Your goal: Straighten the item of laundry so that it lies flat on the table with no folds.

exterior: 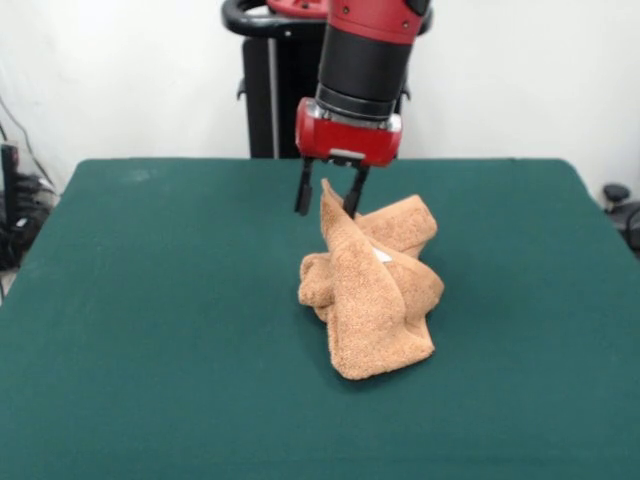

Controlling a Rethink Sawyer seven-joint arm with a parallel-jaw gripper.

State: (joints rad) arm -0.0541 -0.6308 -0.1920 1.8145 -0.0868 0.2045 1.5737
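Observation:
The towel's raised corner point(331, 197) has loose folds overlapping beneath it, so I expect the towel to open out but come to rest doubled over when I lift it and lay it down.
The item of laundry point(372, 300), a tan-orange terry towel, lies crumpled and folded over itself near the middle of the table point(150, 320). One corner stands up in a point. A small white label point(381, 256) shows among the folds. My gripper point(326, 210) hangs straight down over the towel's far-left part. Its two black fingers point(303, 192) are spread apart, and the raised corner pokes up between them, closer to the right finger. The fingers do not visibly pinch the cloth.
The dark green table spreads wide on every side of the towel. Black gear and cables point(15, 205) sit past the left edge, and a dark object point(620, 205) sits past the right edge.

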